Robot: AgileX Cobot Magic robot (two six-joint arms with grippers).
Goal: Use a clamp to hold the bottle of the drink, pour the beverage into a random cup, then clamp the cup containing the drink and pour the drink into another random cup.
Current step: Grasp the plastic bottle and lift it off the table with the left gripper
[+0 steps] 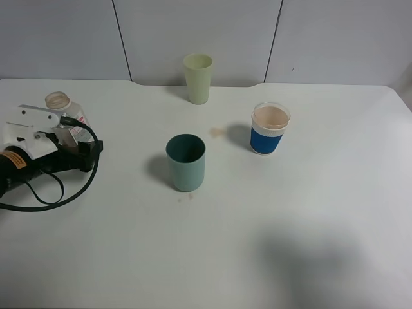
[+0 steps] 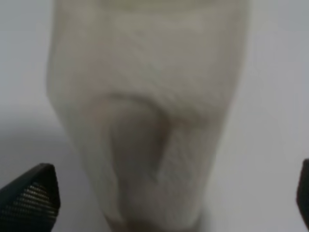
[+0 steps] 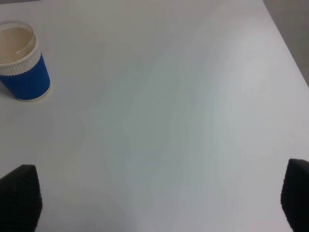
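I expect the bottle to pour brown drink straight out when I tip it over the teal-green cup, because the wide neck shows an open, uncapped rim.
The bottle stands at the table's far left, clear with a wide neck and a white label. My left gripper sits right at it. In the left wrist view the bottle fills the frame, blurred, between the spread fingertips of the left gripper, with gaps on both sides. The teal-green cup stands mid-table, dark inside. The clear blue-banded cup holds pale brown liquid. My right gripper hangs open over bare table, out of the exterior view.
A pale yellow-green cup stands at the back near the wall. A faint brown stain lies between the teal and blue-banded cups, and small drops lie in front of the teal cup. A black cable loops beside the left arm.
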